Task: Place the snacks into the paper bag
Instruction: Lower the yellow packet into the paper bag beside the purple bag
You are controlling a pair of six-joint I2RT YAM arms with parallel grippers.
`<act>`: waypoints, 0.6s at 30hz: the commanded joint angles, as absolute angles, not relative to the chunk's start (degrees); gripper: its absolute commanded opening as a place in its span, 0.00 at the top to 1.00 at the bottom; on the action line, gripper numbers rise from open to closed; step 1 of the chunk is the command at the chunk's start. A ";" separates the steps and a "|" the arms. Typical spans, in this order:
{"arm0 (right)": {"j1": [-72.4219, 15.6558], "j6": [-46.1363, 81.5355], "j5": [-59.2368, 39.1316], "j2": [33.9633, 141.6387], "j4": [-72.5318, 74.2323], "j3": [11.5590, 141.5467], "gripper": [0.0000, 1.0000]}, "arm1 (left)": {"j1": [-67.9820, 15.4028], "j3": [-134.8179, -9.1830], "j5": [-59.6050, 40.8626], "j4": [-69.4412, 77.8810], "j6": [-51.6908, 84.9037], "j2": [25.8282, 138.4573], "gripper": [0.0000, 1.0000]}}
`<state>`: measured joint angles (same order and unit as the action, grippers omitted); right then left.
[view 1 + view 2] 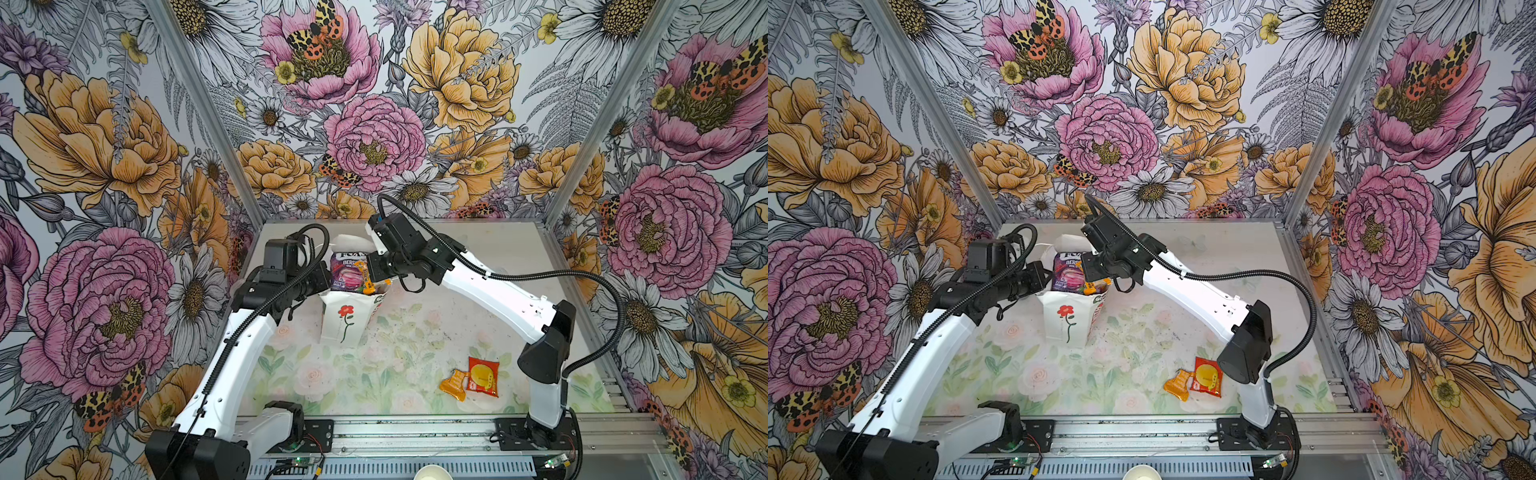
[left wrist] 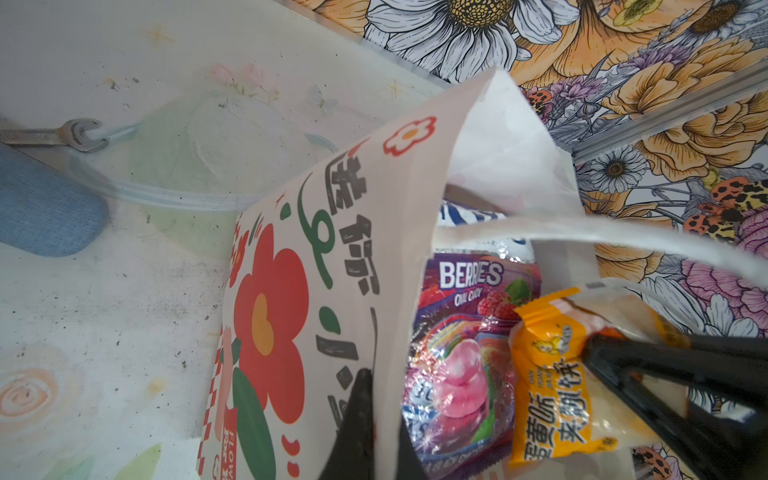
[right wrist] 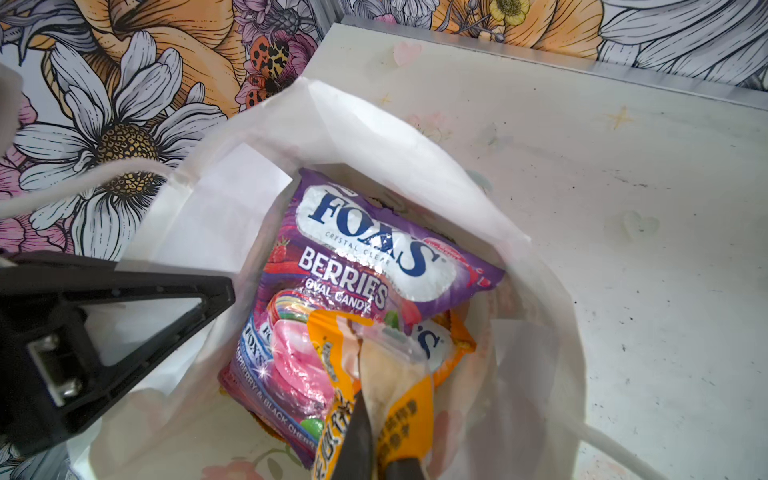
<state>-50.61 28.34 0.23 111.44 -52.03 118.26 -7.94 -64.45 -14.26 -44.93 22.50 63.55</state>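
The small orange packet (image 1: 365, 276) is hanging over the paper bag's opening, so my right gripper should now move it down until it lies on the purple packet (image 1: 346, 273), then let go.
The white paper bag (image 1: 340, 324) (image 1: 1065, 324) with a red flower stands upright at the back left of the table. A purple berry candy packet (image 1: 347, 274) (image 3: 374, 257) lies inside it, below the rim. My left gripper (image 2: 384, 399) (image 1: 325, 286) is shut on the bag's side wall (image 2: 291, 291), one finger outside and one inside. My right gripper (image 3: 380, 432) (image 1: 374, 274) is shut on a small orange packet (image 3: 399, 374) (image 2: 548, 374), held over the bag's mouth. A second orange packet (image 1: 454, 384) and a red packet (image 1: 483, 376) lie on the table at the front right.
A wrench (image 2: 70, 135), a clear tube and a blue padded thing (image 2: 41, 208) lie on the table beyond the bag. A metal rail (image 1: 415, 434) runs along the table's front edge, with a paper cup (image 1: 432, 473) below it. Flowered walls close in three sides.
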 commanded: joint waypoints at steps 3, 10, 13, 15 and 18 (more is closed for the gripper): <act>-50.68 27.54 0.00 113.74 -51.59 118.44 1.00 | -7.25 -64.98 -16.00 -39.99 22.41 62.56 0.94; -50.71 28.43 -2.09 117.01 -51.59 118.65 1.00 | -7.29 -65.00 -15.91 -39.99 22.41 62.62 0.94; -51.04 28.47 -2.42 117.74 -51.59 118.86 1.00 | -7.25 -64.96 -15.99 -39.99 22.41 62.75 0.94; -51.09 28.47 -2.37 118.07 -51.59 119.08 1.00 | -7.22 -64.99 -16.01 -39.98 22.41 62.77 0.94; -51.06 28.30 -2.35 118.30 -51.59 119.51 1.00 | -7.28 -64.98 -16.07 -39.94 22.46 62.80 0.94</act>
